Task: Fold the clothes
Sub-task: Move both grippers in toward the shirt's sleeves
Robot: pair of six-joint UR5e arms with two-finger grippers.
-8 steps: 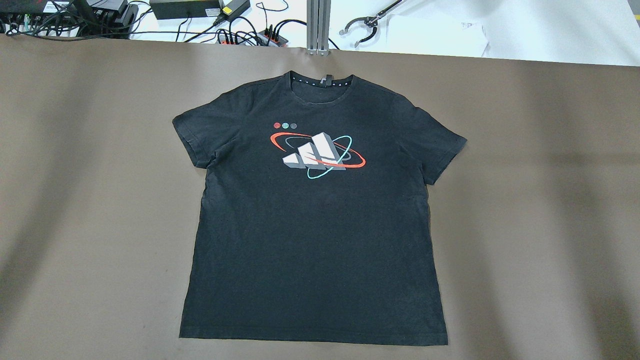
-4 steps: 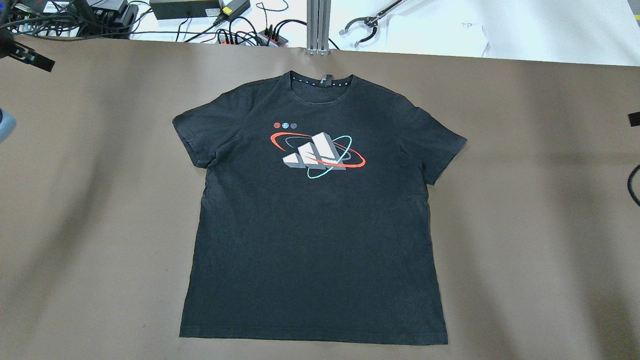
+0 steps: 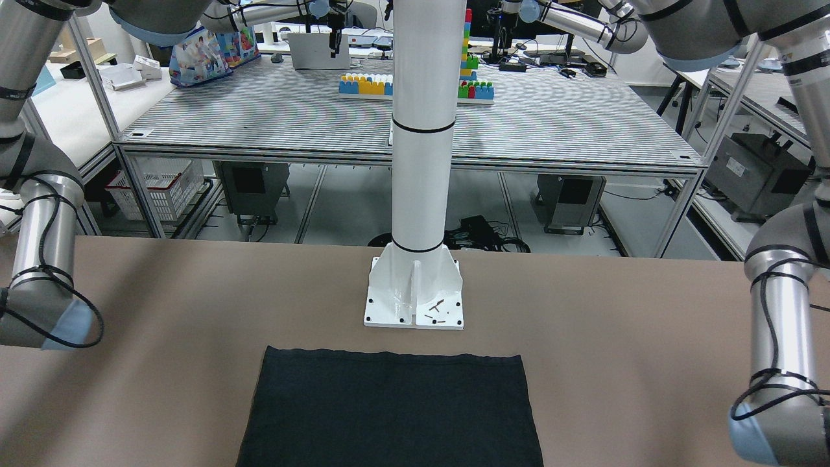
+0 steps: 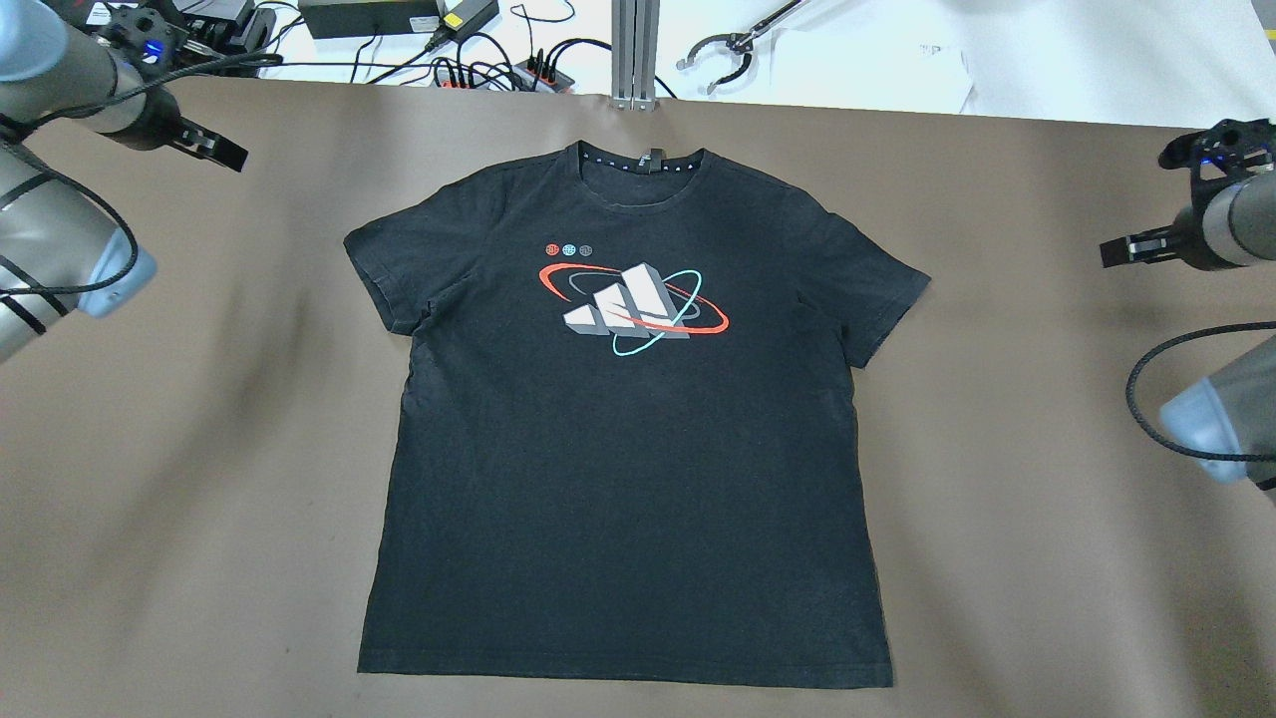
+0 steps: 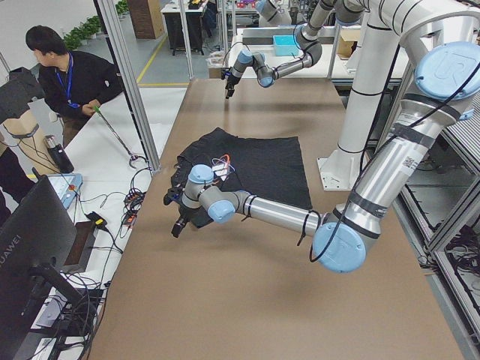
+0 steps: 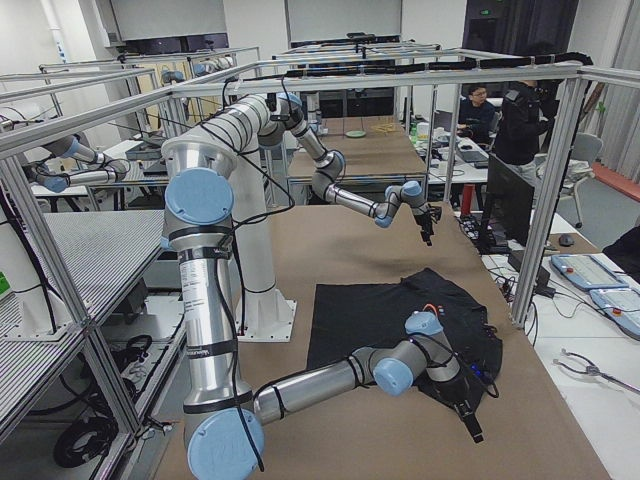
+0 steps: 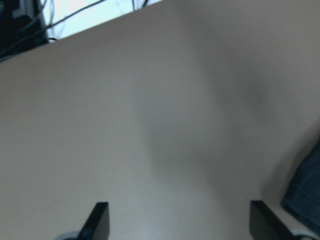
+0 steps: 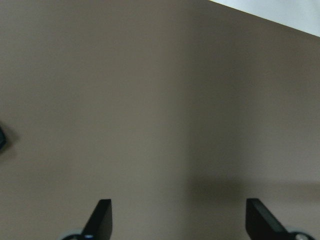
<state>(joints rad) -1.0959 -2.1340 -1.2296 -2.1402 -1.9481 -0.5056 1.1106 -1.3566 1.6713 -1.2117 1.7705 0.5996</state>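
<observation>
My gripper will carry the black T-shirt's sleeve (image 7: 307, 192) inward, and the sleeve should fold over, reach the logo and stay flat, because its thin edge (image 7: 290, 196) lies loose.
A black T-shirt (image 4: 628, 479) with a red, white and teal logo lies flat and face up on the brown table, collar at the far side. It also shows in the front-facing view (image 3: 389, 408). My left gripper (image 4: 214, 148) hovers over bare table, far left of the left sleeve. In the left wrist view it (image 7: 180, 222) is open and empty, with a dark shirt edge (image 7: 306, 195) at the right. My right gripper (image 4: 1126, 247) hovers right of the right sleeve. In the right wrist view it (image 8: 180, 220) is open and empty over bare table.
Cables and power supplies (image 4: 369, 20) lie beyond the table's far edge, beside a metal post (image 4: 634, 50) and a grabber tool (image 4: 728, 50). The white robot pedestal (image 3: 415, 285) stands behind the shirt's hem. An operator (image 5: 71, 79) stands at the far side.
Both arms have come into the overhead view from its left and right edges and moved inward toward the shirt. The shirt has not moved.
</observation>
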